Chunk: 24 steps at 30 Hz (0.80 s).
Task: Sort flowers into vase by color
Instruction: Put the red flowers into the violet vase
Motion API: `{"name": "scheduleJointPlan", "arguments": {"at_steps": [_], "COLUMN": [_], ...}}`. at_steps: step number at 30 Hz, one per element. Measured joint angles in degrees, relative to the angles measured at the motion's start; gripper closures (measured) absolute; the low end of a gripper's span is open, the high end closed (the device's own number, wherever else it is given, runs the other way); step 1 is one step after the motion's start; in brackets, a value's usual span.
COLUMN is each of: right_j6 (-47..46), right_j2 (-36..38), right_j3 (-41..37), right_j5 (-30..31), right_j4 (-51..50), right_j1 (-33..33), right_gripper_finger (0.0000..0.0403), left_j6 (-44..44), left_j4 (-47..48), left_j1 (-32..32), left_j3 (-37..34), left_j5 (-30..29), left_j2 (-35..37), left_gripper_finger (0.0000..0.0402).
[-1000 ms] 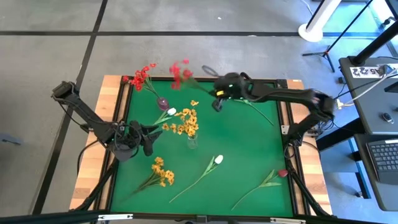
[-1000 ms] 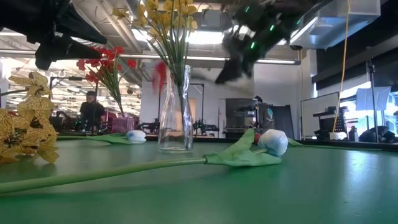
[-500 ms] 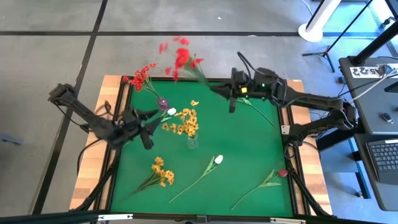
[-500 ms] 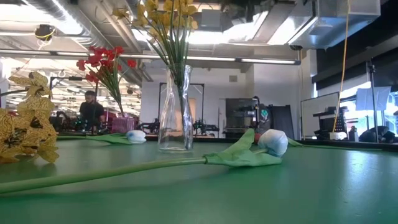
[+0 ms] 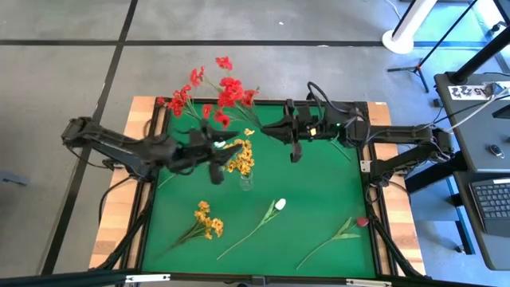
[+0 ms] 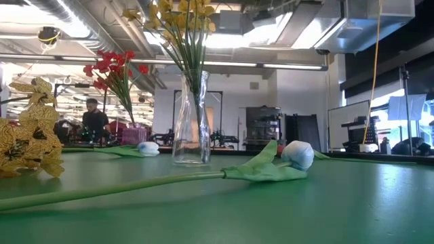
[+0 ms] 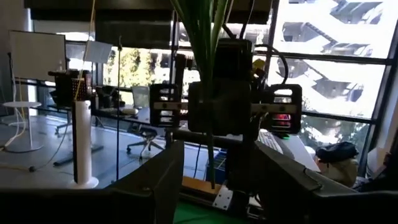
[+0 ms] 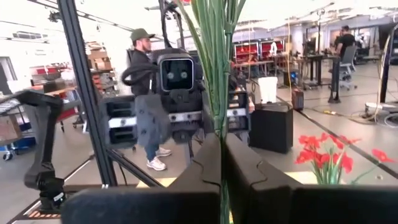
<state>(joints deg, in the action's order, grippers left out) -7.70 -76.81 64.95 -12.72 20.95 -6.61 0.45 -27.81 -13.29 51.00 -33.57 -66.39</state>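
Note:
The green stems [image 8: 216,65] are upright and lined up with the open fingers of my left gripper, so my right gripper goes on holding the stems until my left gripper closes on them [image 8: 218,104].
A red flower spray [image 5: 225,86] is up in the air over the table's far edge, with its green stems [image 8: 217,74] in my right gripper [image 5: 272,127], which is shut on them. My left gripper [image 7: 219,186] is open and level. It faces the right gripper across a gap, with the stems [image 7: 208,68] ahead of its fingers. In the high view it hovers left of table centre [image 5: 217,159], toward the far side. Yellow flowers stand by their stems in a clear glass vase [image 6: 190,129]. Another red spray [image 5: 177,100] stands at the far left corner. My right gripper pinches the bundle of green stems [image 8: 221,134] of the red spray between its two fingers [image 8: 202,168]. The fingers come level from the table's right and lie across the stems. The spray is lifted clear and stands roughly upright, blooms above the fingers.
On the green mat lie a yellow spray [image 5: 203,222], a white tulip [image 5: 275,207], a dark pink tulip [image 5: 360,222], another white tulip [image 5: 219,143] under the left arm and a green stem [image 5: 333,142] under the right arm. People stand in the room beyond.
My right gripper has risen out of the low view and drawn back toward the table's right with the red spray, turning it upright. My left gripper has lifted and moved from the left side toward the table's centre, and now faces the right gripper.

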Motion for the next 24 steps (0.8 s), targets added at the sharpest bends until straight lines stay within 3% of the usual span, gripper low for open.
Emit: {"name": "scheduleJointPlan", "arguments": {"at_steps": [3, 8, 13, 17, 21, 24], "right_j6": [-1.42, -2.4, -3.12, -3.17, -3.13, -3.01], "right_j2": [-1.32, -2.41, -2.87, -2.85, -2.87, -2.87], "right_j3": [0.0, 0.0, 0.09, 0.09, 0.07, 0.04], "right_j5": [-1.0, -2.25, -4.04, -3.99, -3.55, -2.29], "right_j4": [0.05, -0.24, -0.24, -1.65, -2.21, -2.41], "right_j1": [-0.15, -0.11, -0.11, -0.11, -0.11, -0.18], "right_gripper_finger": [0.0402, 0.0402, 0.0402, 0.0402, 0.0403, 0.0399], "left_j6": [-2.34, -2.47, -3.16, -3.81, -2.58, -1.61], "left_j4": [-0.26, 0.4, 0.33, 1.9, 4.09, 4.55], "left_j1": [3.26, 6.56, 7.71, 6.84, 5.07, 3.95], "left_j3": [3.65, 8.84, 10.41, 10.41, 10.47, 10.47], "left_j5": [3.37, 3.01, 2.64, -1.14, -5.64, -8.56], "left_j2": [-4.6, -9.89, -10.48, -10.28, -10.12, -10.1], "left_gripper_finger": [0.0222, 0.0222, 0.0222, 0.0229, 0.0274, 0.0338]}}
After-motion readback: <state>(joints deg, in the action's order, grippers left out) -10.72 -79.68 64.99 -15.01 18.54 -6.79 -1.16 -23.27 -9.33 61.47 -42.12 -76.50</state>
